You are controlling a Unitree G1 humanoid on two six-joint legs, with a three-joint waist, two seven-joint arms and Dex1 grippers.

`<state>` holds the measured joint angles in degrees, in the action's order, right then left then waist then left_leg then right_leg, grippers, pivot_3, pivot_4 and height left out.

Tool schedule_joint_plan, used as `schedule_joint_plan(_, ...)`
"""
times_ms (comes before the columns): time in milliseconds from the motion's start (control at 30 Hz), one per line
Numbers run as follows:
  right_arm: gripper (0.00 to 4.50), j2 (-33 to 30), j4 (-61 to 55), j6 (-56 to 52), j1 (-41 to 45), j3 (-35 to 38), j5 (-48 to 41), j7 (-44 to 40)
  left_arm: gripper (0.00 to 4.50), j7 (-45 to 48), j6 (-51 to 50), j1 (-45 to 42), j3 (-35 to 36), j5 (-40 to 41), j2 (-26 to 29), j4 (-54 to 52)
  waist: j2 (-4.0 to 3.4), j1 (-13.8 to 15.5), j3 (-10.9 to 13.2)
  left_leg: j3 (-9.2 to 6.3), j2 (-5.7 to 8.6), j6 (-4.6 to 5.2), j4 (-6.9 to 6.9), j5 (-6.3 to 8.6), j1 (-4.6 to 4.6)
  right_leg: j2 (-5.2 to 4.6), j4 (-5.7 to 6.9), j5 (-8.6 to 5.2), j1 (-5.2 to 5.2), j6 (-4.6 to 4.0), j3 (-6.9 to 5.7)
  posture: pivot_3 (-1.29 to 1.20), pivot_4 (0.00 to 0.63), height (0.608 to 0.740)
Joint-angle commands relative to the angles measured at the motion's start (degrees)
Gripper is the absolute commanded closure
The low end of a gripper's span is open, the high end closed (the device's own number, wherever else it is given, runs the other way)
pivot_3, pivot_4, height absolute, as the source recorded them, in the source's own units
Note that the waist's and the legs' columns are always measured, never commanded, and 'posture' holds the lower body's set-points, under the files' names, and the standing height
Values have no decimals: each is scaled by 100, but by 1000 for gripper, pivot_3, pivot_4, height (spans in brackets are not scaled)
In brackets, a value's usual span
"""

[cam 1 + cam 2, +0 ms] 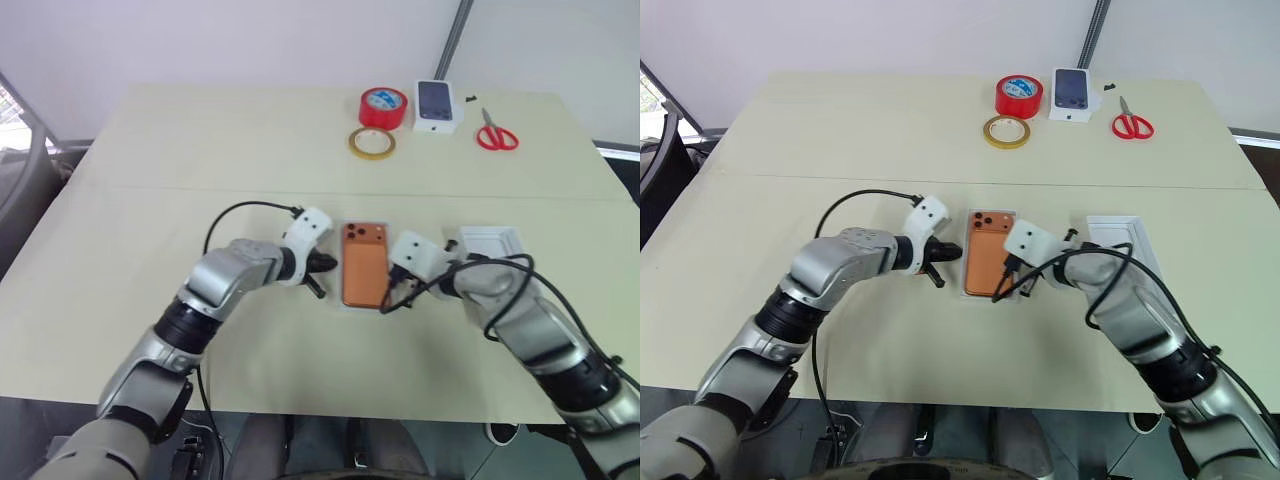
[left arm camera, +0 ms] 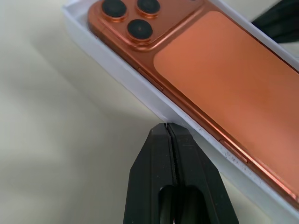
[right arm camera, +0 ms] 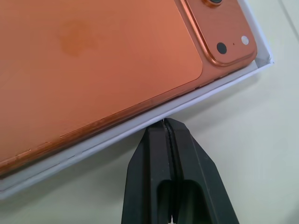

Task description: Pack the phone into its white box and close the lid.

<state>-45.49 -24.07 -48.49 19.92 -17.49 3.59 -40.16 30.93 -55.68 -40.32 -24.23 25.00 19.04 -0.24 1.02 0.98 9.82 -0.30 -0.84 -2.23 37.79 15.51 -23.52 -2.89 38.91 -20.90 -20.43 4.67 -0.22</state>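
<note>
I should take the lid's long side (image 1: 1090, 229) nearest the box with my right gripper and turn the lid over onto the box, because the lid lies open side up (image 1: 1120, 232).
The orange phone (image 1: 364, 264) lies camera side up inside the shallow white box (image 2: 140, 88) at the middle of the table. My left gripper (image 1: 322, 268) is shut, its tips right at the box's left long wall, touching it or nearly so. On the opposite side, my right gripper (image 3: 164, 122) is shut too, with its tips against the right long wall (image 3: 187, 105). Neither holds anything. The white lid (image 1: 490, 242) lies open side up just right of the box, partly hidden behind my right arm.
At the far edge of the table are a red tape roll (image 1: 383, 106), a yellowish tape roll (image 1: 371, 143), a small white box printed with a dark phone (image 1: 437, 105) and red scissors (image 1: 496, 134).
</note>
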Motion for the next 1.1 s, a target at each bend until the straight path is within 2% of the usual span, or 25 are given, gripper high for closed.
schedule_joint_plan(33, 4500, -247, -725, -70, -343, 270, -211, -244, 4458, 376, -7, -235, -321, 61, -535, -136, 0, -13, 0, 0, 0, 3, 3, 2, 0, 0, 1, 0, 1, 0, 0, 0, 150, 740)
schedule_joint_plan(267, 4500, -772, -1354, -411, -1359, 1042, -270, -299, 4458, 588, -153, -389, -523, -156, -1085, 97, -6, -27, -2, -1, -6, 8, 6, 5, 2, 7, 4, 0, 2, 0, 1, 0, 150, 740)
schedule_joint_plan(467, 4500, -880, -1378, -419, -1661, 1339, -233, -237, 4458, 688, -279, -322, -434, -226, -1182, 104, -6, -25, -2, -1, -5, 8, 9, 5, 2, 7, 5, 0, 3, 0, 1, 0, 150, 740)
schedule_joint_plan(700, 4500, -1058, -1307, -279, -1848, 1737, -286, -276, 4458, 691, -334, -313, -167, -298, -977, 133, -6, -25, -2, -1, -5, 7, 9, 4, 2, 8, 5, 0, 3, 0, 1, 0, 150, 740)
schedule_joint_plan(833, 4500, -1245, -1326, 125, -2119, 2305, -406, -469, 4458, 670, -398, -272, 278, -244, -640, -21, -7, -38, -2, -1, -6, 7, 10, 4, 2, 8, 6, 0, 3, 0, 1, 0, 150, 740)
schedule_joint_plan(933, 4500, -1211, -1456, -363, -2053, 2979, -1016, -872, 4458, 747, -315, -143, 793, -119, -279, -269, -9, -53, -1, -1, -9, 7, 9, 4, 3, 12, 7, 0, 2, 0, 1, 0, 150, 740)
schedule_joint_plan(1033, 3619, -1167, -1552, -1170, -1793, 3364, -1597, -1059, 4500, 953, 101, 123, 892, -224, 186, -564, -11, -66, -1, -1, -12, 2, 7, 1, 6, 13, 8, 0, 5, 0, 1, 0, 150, 740)
schedule_joint_plan(1100, 2653, -1009, -1454, -1954, -1373, 3405, -1760, -781, 4500, 1254, 710, 415, 899, -270, 457, -792, -12, -57, -2, -1, -12, 1, 7, 1, 7, 11, 7, 0, 6, 0, 1, 0, 150, 740)
